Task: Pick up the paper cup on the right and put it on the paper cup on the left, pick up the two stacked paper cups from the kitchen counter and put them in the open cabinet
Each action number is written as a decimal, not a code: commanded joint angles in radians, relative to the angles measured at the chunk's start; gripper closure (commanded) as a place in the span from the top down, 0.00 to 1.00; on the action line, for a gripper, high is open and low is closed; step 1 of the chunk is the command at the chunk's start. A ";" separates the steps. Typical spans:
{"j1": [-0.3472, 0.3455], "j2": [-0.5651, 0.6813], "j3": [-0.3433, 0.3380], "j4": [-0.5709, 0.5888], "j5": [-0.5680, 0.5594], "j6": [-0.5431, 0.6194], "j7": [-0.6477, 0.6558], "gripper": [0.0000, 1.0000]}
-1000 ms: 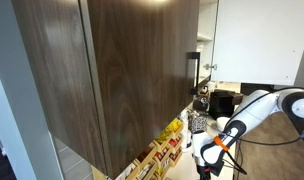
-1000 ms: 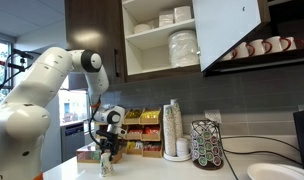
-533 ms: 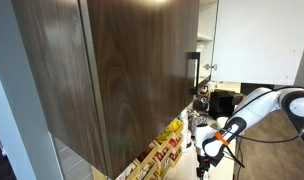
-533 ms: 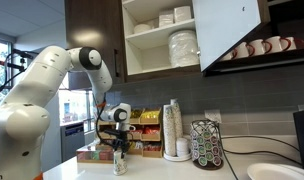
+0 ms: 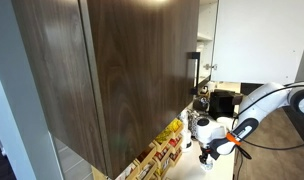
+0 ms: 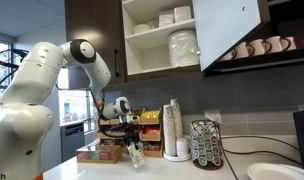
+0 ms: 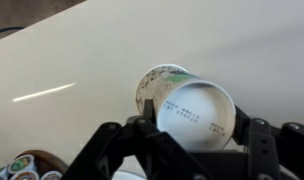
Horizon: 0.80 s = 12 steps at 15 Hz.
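My gripper has the stacked paper cups (image 6: 138,157) hanging at a slant under it, so I should put the cups down on the counter (image 6: 124,168) and take them from low and level before I lift them.
My gripper (image 7: 197,124) is shut on the two stacked paper cups (image 7: 188,103). It holds them tilted on their side, with a printed white bottom facing the wrist camera. In an exterior view the stacked cups hang slanted just above the white kitchen counter (image 6: 172,172), under the gripper (image 6: 133,146). The open cabinet (image 6: 152,62) is up and to the right, with a pale shelf inside. Its dark wood door (image 5: 122,70) fills an exterior view, where the gripper (image 5: 208,152) shows low at the right.
White plates and bowls (image 6: 183,46) are stacked inside the cabinet. Mugs (image 6: 258,47) stand on a shelf to its right. On the counter are a tall cup stack (image 6: 172,130), a pod carousel (image 6: 205,144), snack boxes (image 6: 144,124) and a wide white bowl (image 6: 278,172).
The arm has carried the two stacked cups to the right along the counter, lifted them a little and tilted them from upright to slanted.
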 commanded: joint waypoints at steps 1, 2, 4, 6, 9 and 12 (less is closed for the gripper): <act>0.077 0.020 -0.034 0.011 -0.195 -0.108 0.239 0.43; 0.079 0.032 -0.019 0.017 -0.229 -0.146 0.283 0.43; 0.071 0.052 0.014 0.024 -0.258 -0.199 0.334 0.43; 0.060 0.079 0.044 0.030 -0.258 -0.213 0.356 0.43; 0.060 0.127 0.060 0.047 -0.260 -0.219 0.371 0.43; 0.060 0.163 0.062 0.062 -0.255 -0.217 0.368 0.92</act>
